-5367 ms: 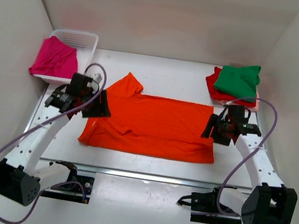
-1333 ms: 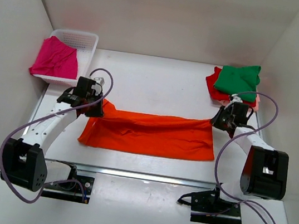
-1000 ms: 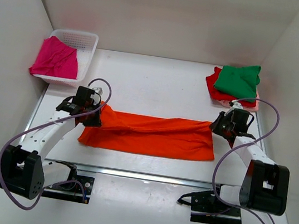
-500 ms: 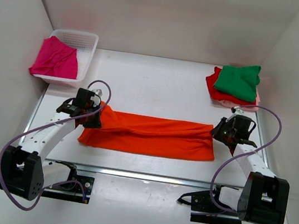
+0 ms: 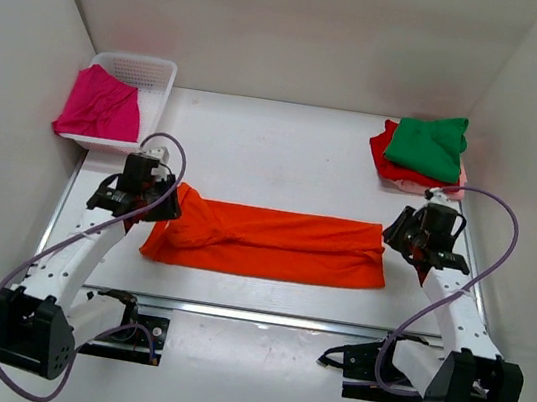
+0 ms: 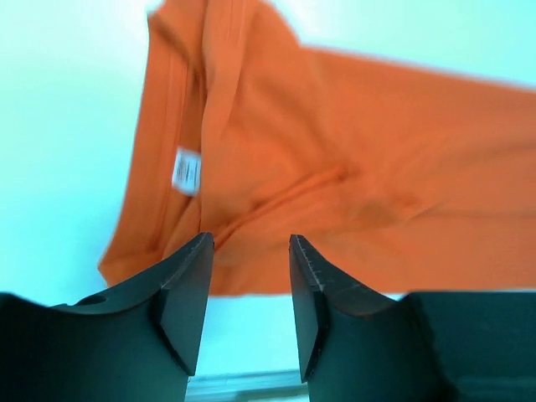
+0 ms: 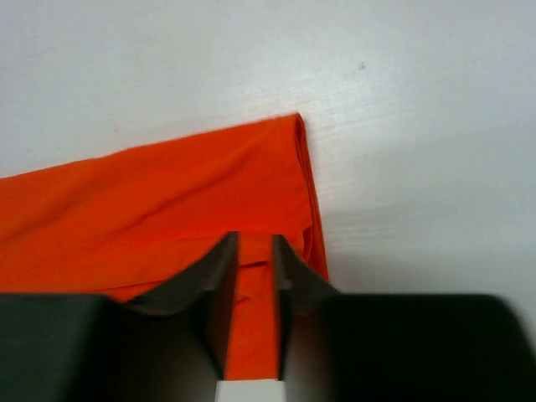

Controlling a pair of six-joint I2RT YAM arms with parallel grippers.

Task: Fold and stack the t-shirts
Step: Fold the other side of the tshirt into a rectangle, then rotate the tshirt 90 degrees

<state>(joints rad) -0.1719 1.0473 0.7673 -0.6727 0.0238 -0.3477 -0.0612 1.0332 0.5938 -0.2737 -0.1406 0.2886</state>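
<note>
The orange t-shirt (image 5: 272, 244) is crosswise to my arms, so my right gripper should draw its hem end (image 5: 378, 261) close while my left gripper swings its collar end away.
The orange t-shirt (image 5: 272, 242) lies on the white table folded lengthwise into a long flat strip. My left gripper (image 5: 158, 209) hangs just over its left end, open and empty; in the left wrist view (image 6: 249, 243) the shirt (image 6: 335, 167) with its white label is below the fingers. My right gripper (image 5: 397, 242) is at the shirt's right end with its jaws a narrow gap apart; the right wrist view (image 7: 251, 243) shows flat orange cloth (image 7: 167, 209) under that gap. A magenta pink shirt (image 5: 101, 105) drapes over the basket. Green (image 5: 427, 144), red (image 5: 386, 160) and pale pink (image 5: 459, 181) shirts are stacked at the back right.
A white plastic mesh basket (image 5: 139, 63) stands at the back left by the wall. White walls close in both sides and the back. A metal rail (image 5: 261, 316) runs along the table's near edge in front of the arm bases.
Both grippers drew the shirt's far edge toward the near edge, folding it to a narrow strip. The left gripper has let go and opened. The right gripper moved slightly nearer.
</note>
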